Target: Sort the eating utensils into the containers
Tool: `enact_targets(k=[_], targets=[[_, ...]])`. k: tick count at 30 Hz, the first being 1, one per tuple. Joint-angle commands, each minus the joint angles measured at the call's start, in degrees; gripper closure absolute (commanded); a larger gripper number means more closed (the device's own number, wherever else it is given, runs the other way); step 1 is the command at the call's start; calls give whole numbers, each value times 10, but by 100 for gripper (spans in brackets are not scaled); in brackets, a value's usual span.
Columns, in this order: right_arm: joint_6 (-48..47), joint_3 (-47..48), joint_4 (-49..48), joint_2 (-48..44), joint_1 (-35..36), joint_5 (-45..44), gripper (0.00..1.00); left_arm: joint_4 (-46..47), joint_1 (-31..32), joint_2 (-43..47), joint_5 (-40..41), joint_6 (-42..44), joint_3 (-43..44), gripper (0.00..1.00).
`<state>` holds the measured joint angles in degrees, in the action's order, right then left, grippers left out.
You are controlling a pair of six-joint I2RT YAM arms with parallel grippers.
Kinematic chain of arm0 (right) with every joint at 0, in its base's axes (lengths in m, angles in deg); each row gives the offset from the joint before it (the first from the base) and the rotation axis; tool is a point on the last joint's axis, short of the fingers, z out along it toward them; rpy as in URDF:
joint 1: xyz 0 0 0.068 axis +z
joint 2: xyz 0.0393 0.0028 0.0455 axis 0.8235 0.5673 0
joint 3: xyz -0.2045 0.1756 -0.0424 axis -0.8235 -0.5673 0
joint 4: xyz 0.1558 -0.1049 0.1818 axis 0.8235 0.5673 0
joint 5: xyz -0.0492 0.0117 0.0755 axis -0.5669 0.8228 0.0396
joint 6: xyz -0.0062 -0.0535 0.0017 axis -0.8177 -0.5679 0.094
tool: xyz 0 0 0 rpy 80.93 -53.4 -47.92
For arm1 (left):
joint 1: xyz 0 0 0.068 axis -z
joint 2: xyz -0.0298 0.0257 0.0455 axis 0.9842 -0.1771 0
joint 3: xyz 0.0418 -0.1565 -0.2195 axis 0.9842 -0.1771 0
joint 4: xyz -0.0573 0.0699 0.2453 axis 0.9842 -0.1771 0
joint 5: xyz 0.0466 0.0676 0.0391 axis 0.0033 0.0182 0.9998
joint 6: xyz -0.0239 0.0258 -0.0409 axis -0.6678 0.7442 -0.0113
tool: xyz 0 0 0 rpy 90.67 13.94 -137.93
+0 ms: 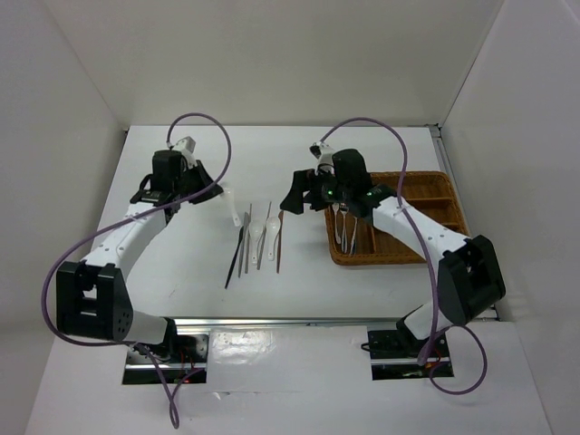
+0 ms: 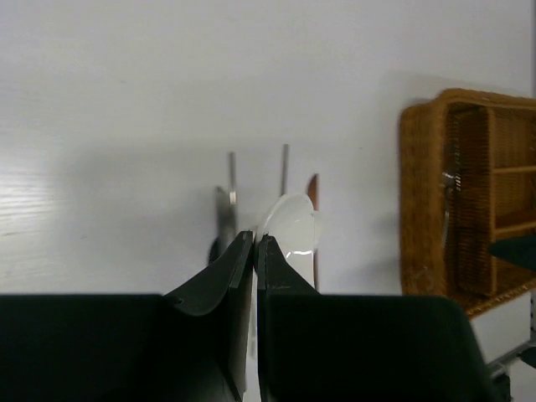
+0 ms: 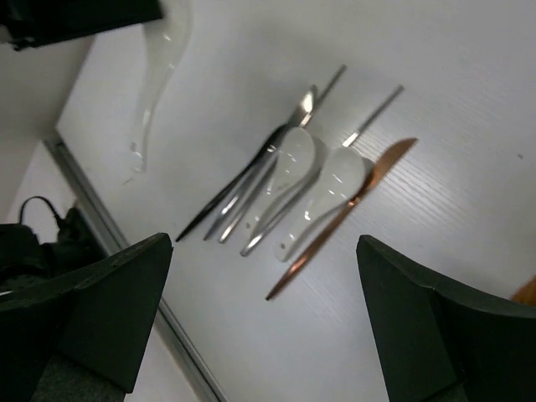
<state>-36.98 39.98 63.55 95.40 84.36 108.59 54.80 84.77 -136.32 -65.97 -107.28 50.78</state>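
The white spoon in my left gripper is a long way from the tray's back compartment [image 1: 419, 186], so my right gripper needs to grab the spoon's handle [image 1: 236, 217] and bring the spoon there.
My left gripper [image 1: 214, 193] is shut on a white spoon [image 2: 289, 224], held above the table left of the loose utensils. The spoon also shows in the right wrist view [image 3: 157, 75], hanging from the left gripper. Two more white spoons [image 3: 289, 172], a copper-brown knife [image 3: 335, 226], a dark stick [image 3: 219, 208] and silver pieces lie side by side on the table [image 1: 258, 240]. My right gripper [image 3: 268, 335] is open and empty, above the table between this group and the wicker tray [image 1: 381, 259]. Silver forks [image 1: 344, 231] lie in the tray's left compartment.
The wicker tray [image 2: 423, 193] stands at the right of the table, with dividers across its right part. White walls close in the table at the back and both sides. A metal rail [image 1: 272, 322] runs along the near edge.
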Motion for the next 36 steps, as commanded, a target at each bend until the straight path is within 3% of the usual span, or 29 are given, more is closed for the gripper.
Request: enact_targets(k=[1, 11, 16, 25, 29, 33, 34, 36], targets=[[13, 3, -79, -19, 6, 69, 1, 16, 49, 14, -24, -20, 24, 88], [12, -20, -73, -44, 19, 53, 1, 43, 180, -19, 11, -69, 71, 88], [38, -84, -94, -92, 24, 45, 3, 48, 218, -39, 25, -74, 105, 88], [65, -111, -89, -137, 30, 33, 7, 67, 279, -50, 90, -104, 121, 88], [71, -116, -73, -143, 30, 17, 18, 79, 300, -30, 125, -127, 102, 88], [76, -128, -68, -148, 37, 0, 36, 90, 305, -20, 125, -138, 93, 86], [76, -128, -68, -153, 37, -7, 46, 90, 311, -20, 125, -138, 93, 86], [71, -128, -54, -153, 37, -13, 57, 84, 318, -20, 132, -138, 93, 86]])
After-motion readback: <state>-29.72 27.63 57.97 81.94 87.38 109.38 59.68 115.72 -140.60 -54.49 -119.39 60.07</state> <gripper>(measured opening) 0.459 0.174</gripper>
